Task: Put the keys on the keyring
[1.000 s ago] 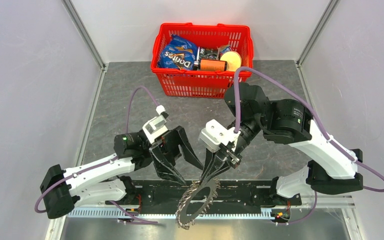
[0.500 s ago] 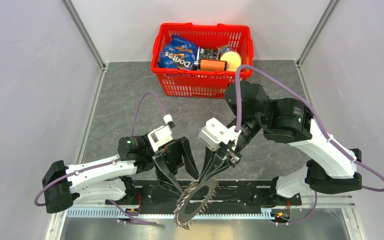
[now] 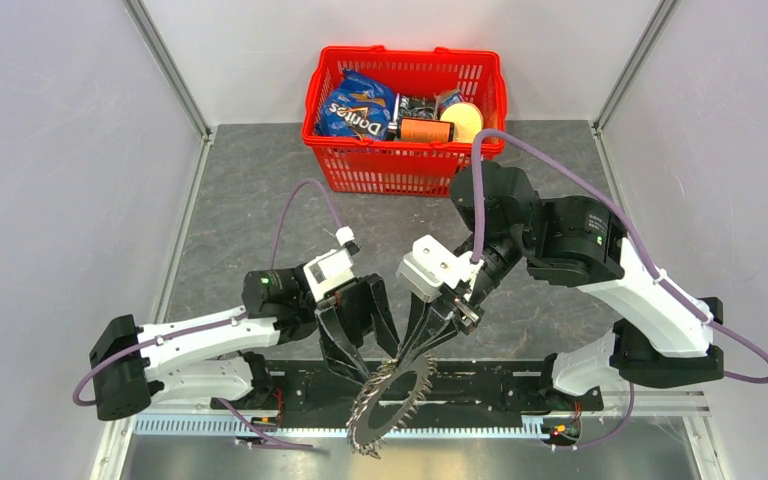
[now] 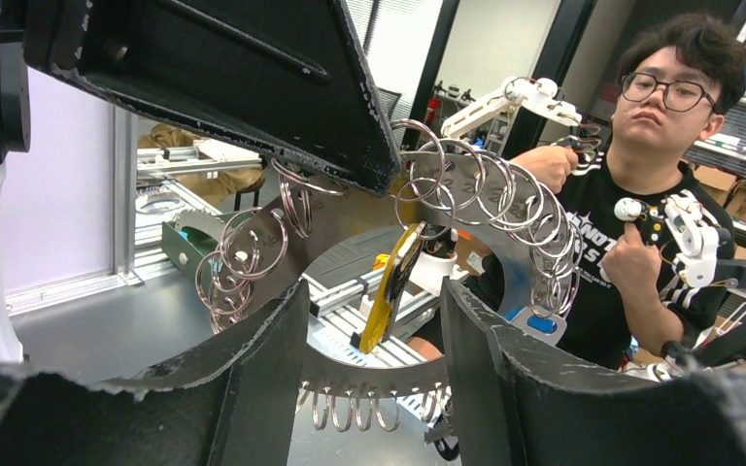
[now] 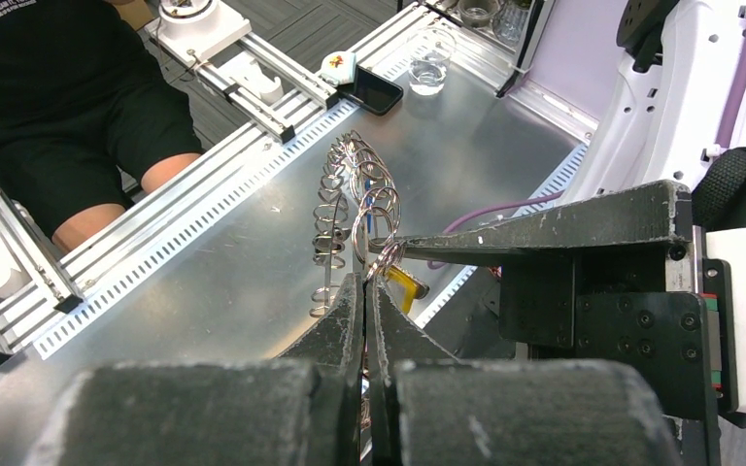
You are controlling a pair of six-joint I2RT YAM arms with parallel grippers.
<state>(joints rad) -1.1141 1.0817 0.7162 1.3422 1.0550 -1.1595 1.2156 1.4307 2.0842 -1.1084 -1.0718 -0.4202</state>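
Observation:
I can see the yellow-headed key (image 4: 393, 291) hanging from its ring. I should hold the key's head with my left gripper while my right gripper moves away from the wheel's rim to pinch that ring (image 4: 423, 206).
The keyring (image 3: 392, 405), a dark toothed wheel fringed with metal rings, hangs upright over the table's near edge. My right gripper (image 3: 410, 350) is shut on its upper rim; in the right wrist view the pads (image 5: 366, 282) pinch the rim edge-on (image 5: 348, 209). My left gripper (image 3: 365, 362) is open, its fingers in front of the wheel's face, on either side of the yellow-headed key (image 4: 374, 291). The yellow-headed key (image 4: 391, 288) hangs in the hollow centre and shows beside the right fingertips (image 5: 405, 284). The blue-headed key (image 4: 541, 323) hangs at the wheel's right side.
A red basket (image 3: 405, 170) with snack packs stands at the back centre. A black base bar (image 3: 500, 385) and a slotted metal rail (image 3: 460, 425) run along the near edge. Grey walls close both sides.
My left gripper has moved slightly toward the near edge, and its fingers have narrowed in front of the wheel's face, about the yellow-headed key. The right gripper and the keyring have barely moved.

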